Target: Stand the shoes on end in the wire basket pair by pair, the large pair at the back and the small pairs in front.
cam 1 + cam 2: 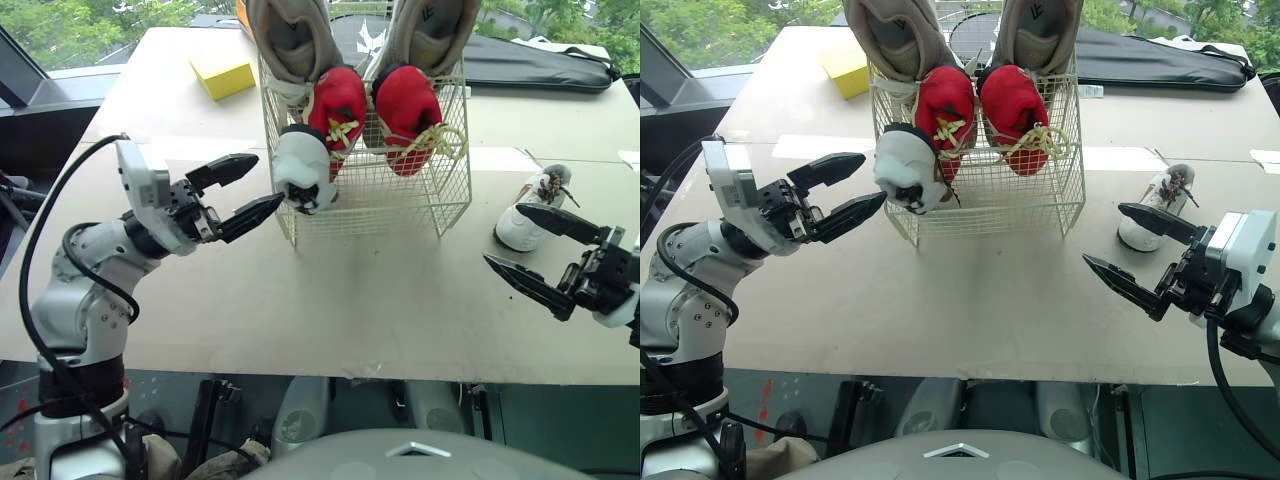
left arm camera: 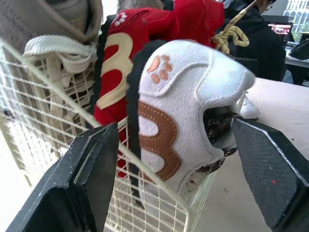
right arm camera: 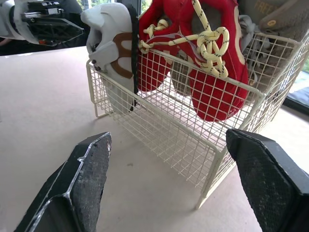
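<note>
I expect the other white shoe to stay propped toe-down, with its heel above the basket's rim, when I lower it, because the basket's front corner (image 1: pixel 422 194) is narrow and empty.
A cream wire basket (image 1: pixel 400 200) stands mid-table. Two large grey shoes (image 1: pixel 290 35) stand on end at its back, with two red shoes (image 1: pixel 338 105) in front of them. One small white shoe with brown trim (image 1: pixel 302 170) stands in the front left corner, leaning over the rim. My left gripper (image 1: pixel 265 182) is open just left of that shoe, which sits ahead between its fingers (image 2: pixel 91 169) without being clamped. A second white shoe (image 1: pixel 1165 195) lies on the table right of the basket. My right gripper (image 1: pixel 1104 234) is open beside it, holding nothing.
A yellow block (image 1: pixel 222 73) lies at the back left of the table. A long black bag (image 1: pixel 540 60) lies across the back right. Bare tabletop (image 1: pixel 350 300) runs from the basket to the front edge.
</note>
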